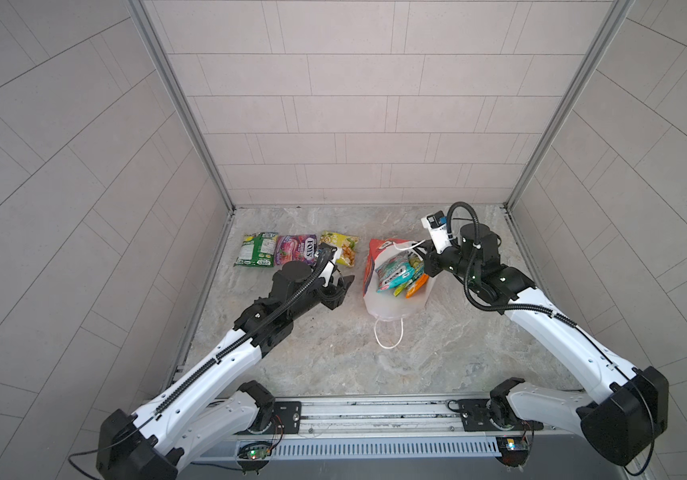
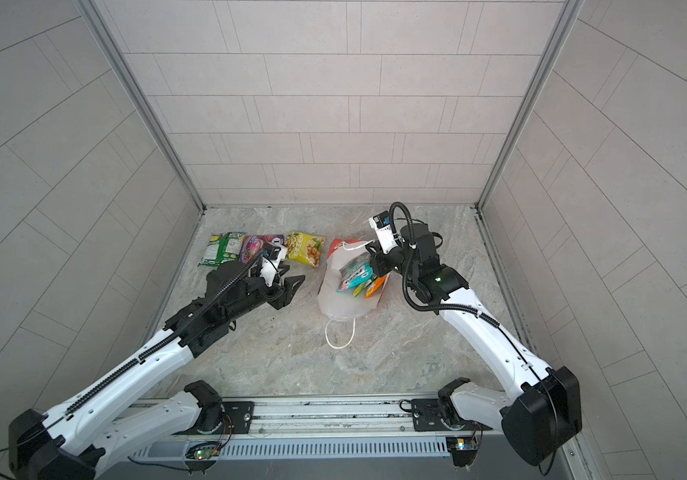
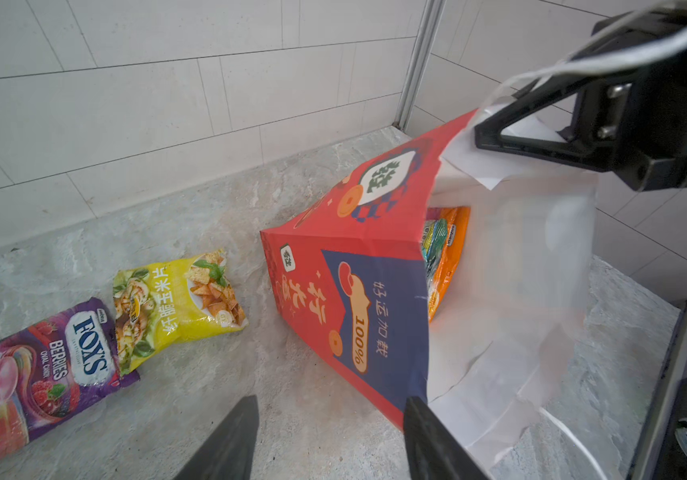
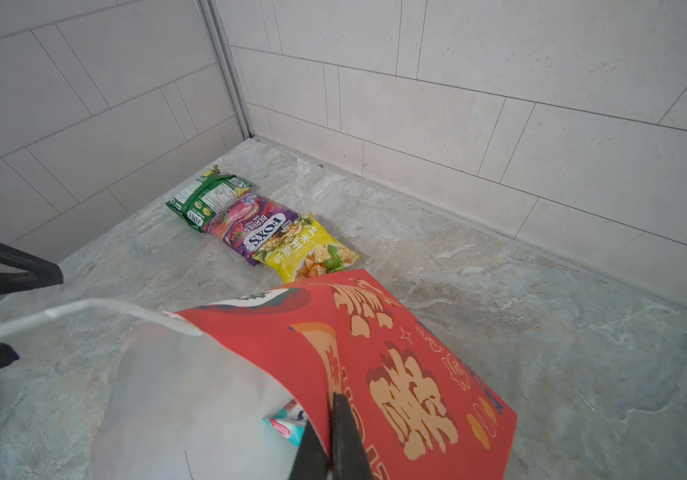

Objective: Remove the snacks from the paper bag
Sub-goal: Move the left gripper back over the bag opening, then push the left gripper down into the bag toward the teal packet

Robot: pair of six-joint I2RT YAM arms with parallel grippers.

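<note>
The robot's right gripper holds the paper bag's opening (image 1: pixel 398 291) wide above the teal snack (image 1: pixel 393 274), so the left gripper should next move over the opening and then reach in until its fingers are on either side of the teal snack.
The red paper bag (image 1: pixel 391 305) (image 2: pixel 342 305) lies tilted with its white inside facing up and its mouth open. A teal snack (image 1: pixel 393 272), a yellow-green one (image 1: pixel 415 262) and an orange one (image 1: pixel 416 287) sit inside it. The green (image 1: pixel 255 249), purple (image 1: pixel 294 248) and yellow (image 1: pixel 339 247) packets lie in a row on the table to its left. My right gripper (image 4: pixel 335 399) (image 1: pixel 425 270) is shut on the bag's red wall (image 4: pixel 396 353) at the rim. My left gripper (image 3: pixel 332 401) (image 1: pixel 344 291) is open and holds nothing, just left of the bag's blue side panel (image 3: pixel 379 332).
The marble table (image 1: pixel 333 357) is boxed in by tiled walls at the back and both sides. A metal rail (image 1: pixel 375 411) with the arm bases runs along the front. One white cord handle (image 1: pixel 389 334) trails on the table in front of the bag.
</note>
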